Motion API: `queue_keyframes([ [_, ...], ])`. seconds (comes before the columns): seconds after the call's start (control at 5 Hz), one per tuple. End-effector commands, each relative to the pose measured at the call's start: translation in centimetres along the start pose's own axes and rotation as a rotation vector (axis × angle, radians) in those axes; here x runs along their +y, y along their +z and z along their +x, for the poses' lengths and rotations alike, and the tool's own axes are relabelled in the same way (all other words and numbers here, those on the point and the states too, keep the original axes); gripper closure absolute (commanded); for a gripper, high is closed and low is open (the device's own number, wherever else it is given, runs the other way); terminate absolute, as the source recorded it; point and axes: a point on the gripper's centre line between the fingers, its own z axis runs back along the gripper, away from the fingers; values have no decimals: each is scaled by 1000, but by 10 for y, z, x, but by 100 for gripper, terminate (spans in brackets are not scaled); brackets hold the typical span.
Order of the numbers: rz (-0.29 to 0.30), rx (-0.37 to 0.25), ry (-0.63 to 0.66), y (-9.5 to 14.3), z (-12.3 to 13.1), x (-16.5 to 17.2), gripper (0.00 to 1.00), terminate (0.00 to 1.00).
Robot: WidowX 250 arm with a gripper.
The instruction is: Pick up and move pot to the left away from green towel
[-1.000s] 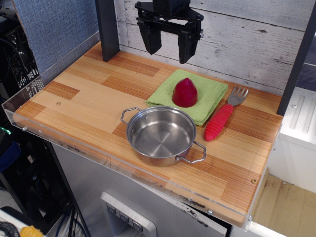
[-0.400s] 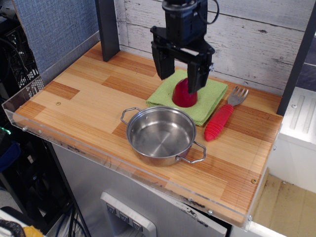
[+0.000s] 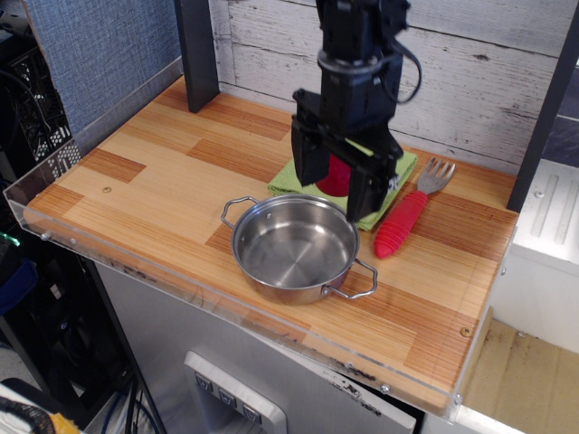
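Observation:
The pot [image 3: 297, 249] will tip down on its opposite side when I lift its rim, because my gripper is hovering at one edge of the wide pot [image 3: 351, 222].
The shiny steel pot [image 3: 294, 250] sits on the wooden table, near the front, with wire loop handles at its left and right. The light green towel [image 3: 394, 174] lies just behind it, mostly hidden by the arm; a dark red rounded object [image 3: 336, 174] rests on it. My black gripper [image 3: 333, 187] is open, its two fingers spread just above the pot's far rim, in front of the towel. It holds nothing.
A fork with a red ribbed handle [image 3: 403, 222] lies to the right of the towel and pot. A dark post [image 3: 197, 54] stands at the back left. A clear plastic rim [image 3: 136, 271] edges the table's front and left sides.
The gripper has come down and forward from high at the back wall to just above the pot's far rim, staying open. The pot, towel and fork have not moved.

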Motion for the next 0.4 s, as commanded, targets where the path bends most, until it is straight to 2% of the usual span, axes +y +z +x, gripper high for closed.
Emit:
queue_keyframes([
  [0.0,38,-38,102,-14,5,-12,0,0],
  [0.2,36,-50,137,-18,11,-12,0,0],
])
